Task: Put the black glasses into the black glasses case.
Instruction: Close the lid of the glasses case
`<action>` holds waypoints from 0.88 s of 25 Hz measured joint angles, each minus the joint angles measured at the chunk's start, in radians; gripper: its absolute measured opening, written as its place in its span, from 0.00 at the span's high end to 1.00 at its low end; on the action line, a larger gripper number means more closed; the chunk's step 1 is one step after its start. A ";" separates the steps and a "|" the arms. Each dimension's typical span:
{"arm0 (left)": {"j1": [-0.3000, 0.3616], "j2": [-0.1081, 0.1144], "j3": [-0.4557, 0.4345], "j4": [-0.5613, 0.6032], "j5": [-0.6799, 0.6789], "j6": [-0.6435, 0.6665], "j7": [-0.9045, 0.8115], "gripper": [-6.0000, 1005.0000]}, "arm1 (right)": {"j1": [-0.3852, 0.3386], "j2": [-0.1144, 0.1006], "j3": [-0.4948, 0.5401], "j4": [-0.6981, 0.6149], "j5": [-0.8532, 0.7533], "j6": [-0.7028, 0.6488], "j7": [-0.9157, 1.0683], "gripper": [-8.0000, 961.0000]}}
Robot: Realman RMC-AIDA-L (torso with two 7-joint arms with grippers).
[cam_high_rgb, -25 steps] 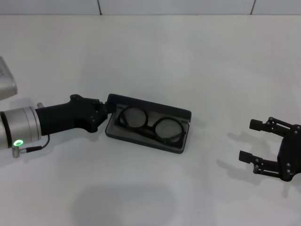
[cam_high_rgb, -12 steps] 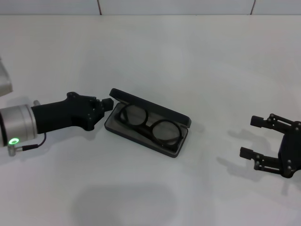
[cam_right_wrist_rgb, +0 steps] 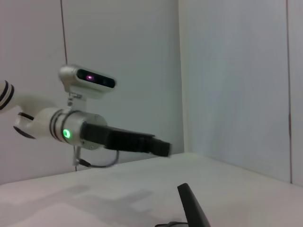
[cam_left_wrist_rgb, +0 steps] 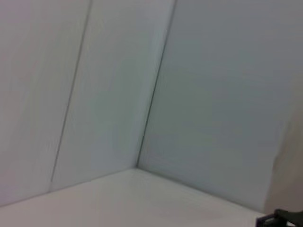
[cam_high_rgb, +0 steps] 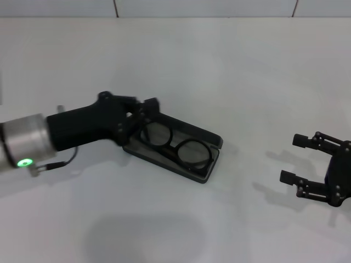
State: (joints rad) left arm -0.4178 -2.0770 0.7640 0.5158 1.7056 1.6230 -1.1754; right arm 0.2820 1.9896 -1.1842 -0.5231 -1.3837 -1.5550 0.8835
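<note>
Next, my left gripper reaches behind the lid and swings it down, because this gripper is over the end of the case and the case's lid is standing open.
The black glasses case lies open at the middle of the table, its hinged lid tilted up along the far side. Inside it, on the grey lining, the black glasses rest with both lenses facing up. My left gripper reaches in from the left and is at the lid's left end, over that end of the case. In the right wrist view the left arm shows from the side. My right gripper hovers open and holds nothing at the right, well apart from the case.
The white table runs back to a tiled wall. The left wrist view shows wall panels and a corner, with a strip of the white table below and a bit of a black gripper part at the lower right.
The left gripper has moved right and farther away, from beside the case's left end to over the lid's left end. The case shifted slightly. The right gripper barely moved.
</note>
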 joint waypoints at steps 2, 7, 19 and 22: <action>-0.020 -0.012 0.003 -0.017 -0.005 -0.064 -0.022 0.98 | 0.001 0.001 0.000 -0.002 0.000 0.002 0.000 0.18; -0.074 -0.009 0.011 -0.051 0.027 -0.192 -0.168 0.98 | 0.002 0.004 0.004 -0.005 0.000 0.004 0.000 0.18; -0.033 -0.013 0.304 0.355 0.129 -0.371 -0.738 0.98 | 0.003 0.005 0.028 0.002 0.000 0.014 -0.010 0.18; -0.007 -0.015 0.428 0.468 0.156 -0.421 -0.876 0.98 | 0.003 0.005 0.029 0.002 0.000 0.021 -0.013 0.18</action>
State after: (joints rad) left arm -0.4244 -2.0915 1.1921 0.9839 1.8611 1.2015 -2.0510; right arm 0.2850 1.9941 -1.1547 -0.5206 -1.3837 -1.5341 0.8704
